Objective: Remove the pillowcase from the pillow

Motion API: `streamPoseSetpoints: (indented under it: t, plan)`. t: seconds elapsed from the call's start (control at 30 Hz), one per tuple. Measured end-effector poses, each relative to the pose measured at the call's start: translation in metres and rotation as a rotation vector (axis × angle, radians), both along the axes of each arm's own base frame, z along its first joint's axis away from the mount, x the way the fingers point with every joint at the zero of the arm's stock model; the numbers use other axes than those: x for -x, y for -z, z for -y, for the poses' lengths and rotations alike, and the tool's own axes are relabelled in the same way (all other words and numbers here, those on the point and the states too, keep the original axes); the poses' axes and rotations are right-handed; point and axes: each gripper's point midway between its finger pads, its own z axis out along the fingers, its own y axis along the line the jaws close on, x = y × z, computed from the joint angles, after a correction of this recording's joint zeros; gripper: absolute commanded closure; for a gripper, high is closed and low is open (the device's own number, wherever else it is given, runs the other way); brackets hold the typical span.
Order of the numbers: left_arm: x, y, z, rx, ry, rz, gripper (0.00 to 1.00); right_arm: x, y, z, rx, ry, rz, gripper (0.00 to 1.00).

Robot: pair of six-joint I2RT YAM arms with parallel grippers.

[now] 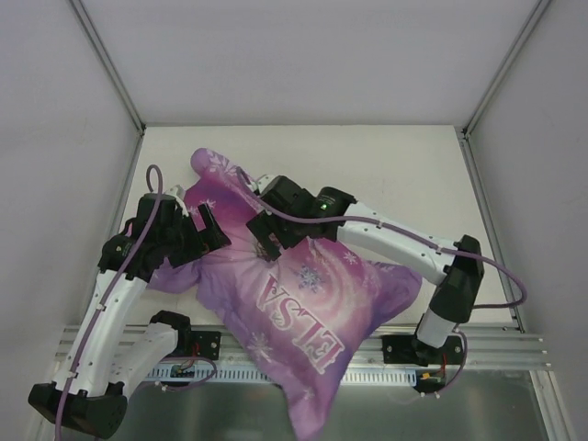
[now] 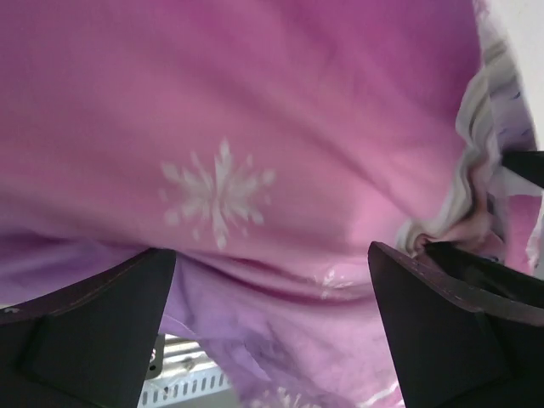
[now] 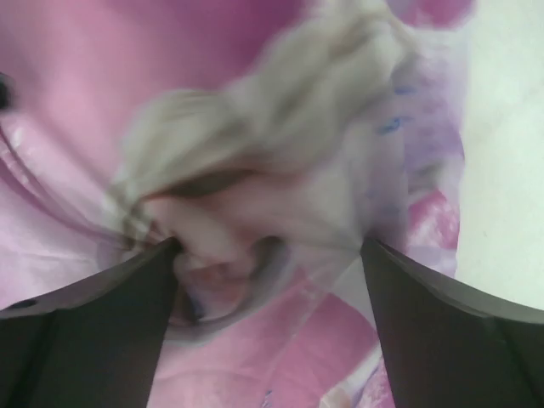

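My right gripper is over the pillowcase's bunched middle (image 1: 264,264). My left gripper should pinch the snowflake edge (image 1: 204,262) and my right gripper should pinch the ELSA end before they lift.
The purple-pink pillowcase (image 1: 303,294) with white "ELSA" letters lies bulging across the table, and one corner hangs over the front edge. The pillow is hidden inside it. My left gripper (image 1: 209,230) is open at the case's left edge; in the left wrist view its fingers (image 2: 272,255) straddle pink snowflake cloth (image 2: 217,191). My right gripper (image 1: 266,237) is above the case's upper middle. Its jaws (image 3: 270,246) stand apart over the blurred, pale hair and face of the printed Elsa. I cannot tell whether that fold is the case's inside or the pillow.
The cream table top (image 1: 386,165) shows behind and to the right of the case. White walls with metal corner posts (image 1: 110,64) close in the back and sides. A slotted metal rail (image 1: 496,344) runs along the front edge by the arm bases.
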Motion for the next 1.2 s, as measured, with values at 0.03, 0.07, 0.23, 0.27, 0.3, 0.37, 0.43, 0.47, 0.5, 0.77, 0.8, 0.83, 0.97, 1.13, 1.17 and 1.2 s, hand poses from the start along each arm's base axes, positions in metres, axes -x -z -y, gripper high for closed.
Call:
streamPoseSetpoints:
  t: [0.03, 0.07, 0.23, 0.27, 0.3, 0.37, 0.43, 0.47, 0.5, 0.77, 0.8, 0.83, 0.97, 1.13, 1.17, 1.2]
  plan:
    - [0.0, 0.002, -0.002, -0.009, -0.006, -0.008, 0.01, -0.001, 0.004, 0.011, 0.013, 0.012, 0.002, 0.04]
    - [0.001, 0.005, -0.004, -0.02, -0.013, -0.024, 0.01, 0.0, 0.006, 0.026, 0.023, 0.039, -0.007, 0.04]
    - [0.0, 0.016, -0.007, -0.05, -0.028, -0.079, 0.01, 0.012, -0.02, 0.086, -0.018, 0.126, 0.042, 0.04]
    - [-0.001, 0.018, -0.008, -0.058, -0.033, -0.085, 0.01, 0.016, -0.028, 0.098, -0.039, 0.142, 0.058, 0.04]
    - [-0.001, 0.02, -0.01, -0.066, -0.038, -0.093, 0.01, 0.022, -0.036, 0.112, -0.058, 0.16, 0.068, 0.04]
    - [-0.002, 0.025, -0.012, -0.082, -0.048, -0.107, 0.01, 0.032, -0.046, 0.132, -0.095, 0.185, 0.082, 0.04]
    - [-0.001, 0.032, -0.014, -0.096, -0.054, -0.128, 0.03, 0.046, -0.046, 0.154, -0.115, 0.216, 0.073, 0.04]
    - [-0.001, 0.036, -0.015, -0.1, -0.056, -0.141, 0.08, 0.054, -0.04, 0.163, -0.107, 0.228, 0.059, 0.04]
    - [0.0, 0.04, -0.015, -0.102, -0.057, -0.156, 0.12, 0.061, -0.032, 0.171, -0.098, 0.24, 0.041, 0.04]
    - [-0.004, 0.075, -0.001, -0.043, -0.062, -0.259, 1.0, 0.097, 0.042, 0.197, -0.087, 0.379, -0.099, 0.99]
    - [-0.006, 0.076, 0.003, -0.031, -0.048, -0.263, 1.0, 0.095, 0.045, 0.193, -0.107, 0.398, -0.103, 0.99]
    - [-0.007, 0.076, 0.006, -0.022, -0.035, -0.263, 1.0, 0.092, 0.046, 0.19, -0.118, 0.414, -0.101, 0.99]
    - [-0.014, 0.063, 0.007, -0.013, -0.029, -0.211, 1.0, 0.058, 0.04, 0.198, -0.106, 0.513, -0.082, 0.99]
    - [-0.026, -0.002, 0.013, 0.032, -0.013, -0.014, 1.0, -0.016, -0.028, 0.222, -0.237, 0.663, 0.024, 0.99]
    - [-0.027, -0.017, 0.014, 0.042, -0.01, 0.026, 1.0, -0.027, -0.048, 0.225, -0.256, 0.664, 0.059, 0.99]
    - [-0.029, -0.03, 0.014, 0.05, -0.01, 0.06, 1.0, -0.036, -0.068, 0.224, -0.282, 0.653, 0.097, 0.99]
